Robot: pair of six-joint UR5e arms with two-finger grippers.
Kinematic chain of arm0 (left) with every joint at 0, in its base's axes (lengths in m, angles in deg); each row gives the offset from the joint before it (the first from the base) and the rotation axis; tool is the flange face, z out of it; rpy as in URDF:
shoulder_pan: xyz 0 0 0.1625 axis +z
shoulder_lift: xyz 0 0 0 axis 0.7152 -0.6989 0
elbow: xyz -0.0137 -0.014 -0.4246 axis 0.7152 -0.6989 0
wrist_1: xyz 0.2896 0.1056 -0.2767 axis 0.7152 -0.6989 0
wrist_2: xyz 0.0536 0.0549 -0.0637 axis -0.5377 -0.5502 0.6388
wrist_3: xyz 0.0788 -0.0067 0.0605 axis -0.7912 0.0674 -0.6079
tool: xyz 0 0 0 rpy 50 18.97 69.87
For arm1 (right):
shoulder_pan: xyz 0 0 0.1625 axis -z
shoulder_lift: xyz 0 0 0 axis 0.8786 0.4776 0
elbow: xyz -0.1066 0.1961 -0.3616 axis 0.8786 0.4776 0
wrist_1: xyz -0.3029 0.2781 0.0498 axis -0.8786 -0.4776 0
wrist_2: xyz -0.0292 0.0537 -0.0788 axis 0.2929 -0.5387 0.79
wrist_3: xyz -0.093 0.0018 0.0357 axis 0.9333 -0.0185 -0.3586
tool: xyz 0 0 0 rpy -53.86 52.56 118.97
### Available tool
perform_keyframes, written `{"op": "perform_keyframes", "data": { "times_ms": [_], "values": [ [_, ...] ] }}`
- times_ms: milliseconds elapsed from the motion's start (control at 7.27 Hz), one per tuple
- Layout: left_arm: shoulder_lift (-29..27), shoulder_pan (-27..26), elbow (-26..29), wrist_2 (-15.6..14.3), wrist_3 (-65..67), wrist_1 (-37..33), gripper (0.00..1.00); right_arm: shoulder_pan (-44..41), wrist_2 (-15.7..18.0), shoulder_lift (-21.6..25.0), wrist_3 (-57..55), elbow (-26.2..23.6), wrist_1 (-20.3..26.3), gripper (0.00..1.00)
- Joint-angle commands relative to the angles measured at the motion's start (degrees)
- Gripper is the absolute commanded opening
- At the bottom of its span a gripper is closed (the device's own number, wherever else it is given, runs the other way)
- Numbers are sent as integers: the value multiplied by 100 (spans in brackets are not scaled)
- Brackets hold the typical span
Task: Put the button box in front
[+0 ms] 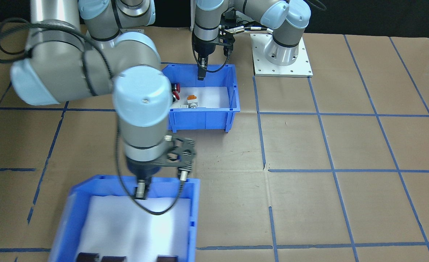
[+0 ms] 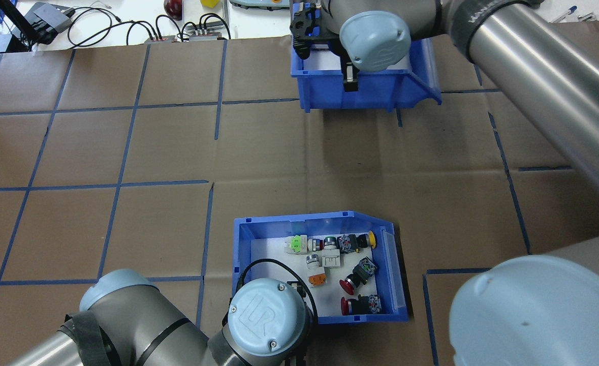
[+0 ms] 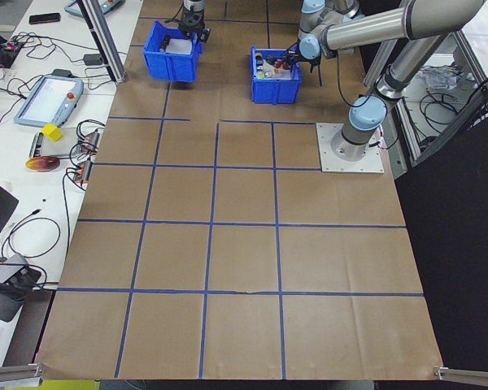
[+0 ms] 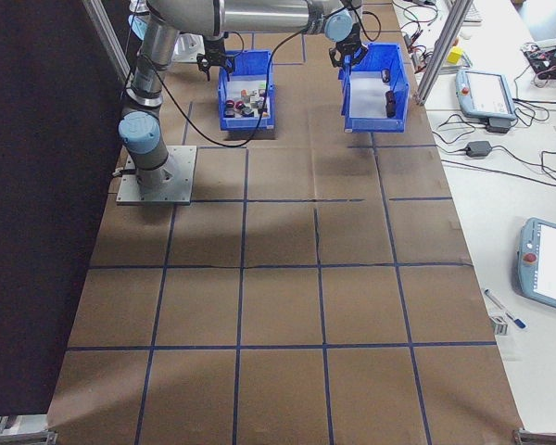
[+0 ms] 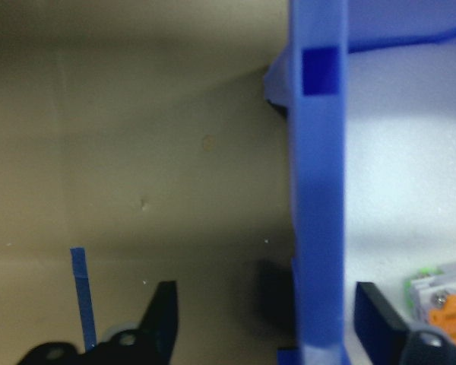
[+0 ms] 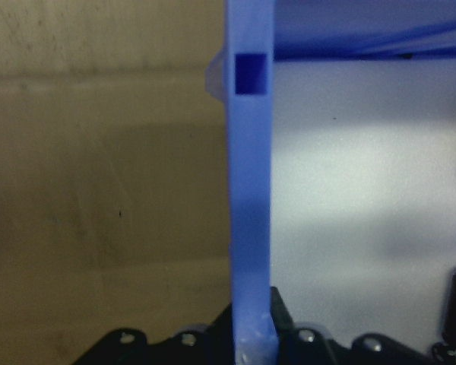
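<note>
The push-buttons (image 1: 192, 101) sit far below the rim of the button box (image 1: 205, 118), so they will travel along inside when the robot carries the button box by its rear side.
The button box (image 2: 395, 264) is a blue bin with a white liner, holding red, orange, yellow and green push-buttons, and it stands close to the robot's base (image 1: 232, 98). My left gripper (image 1: 201, 74) is open at its rear wall. In the left wrist view the two fingers (image 5: 163, 312) stand apart on either side of that blue wall (image 5: 315, 190). My right gripper (image 1: 140, 193) is shut on the wall (image 6: 251, 190) of the other blue bin (image 2: 375, 94), at the far side of the table.
The other bin holds small dark cylinders (image 1: 101, 257) on a white liner. Brown paper with a blue tape grid (image 2: 121, 183) covers the table. A white base plate (image 1: 283, 54) sits beside the button box. Cables and a tablet (image 3: 49, 97) lie beyond the table's far edge.
</note>
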Motion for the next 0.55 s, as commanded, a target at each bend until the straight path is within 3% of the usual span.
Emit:
{"op": "perform_keyframes", "data": {
  "times_ms": [0,138,413],
  "values": [
    [108,-3,25,-57,3,105,0,914,57,546,1300,-564,22,8],
    [179,23,34,-101,-6,105,0,1370,48,827,1811,-933,-65,8],
    [206,381,156,-854,-251,166,0,2145,-40,1425,2770,-1583,-57,8]
  ]
}}
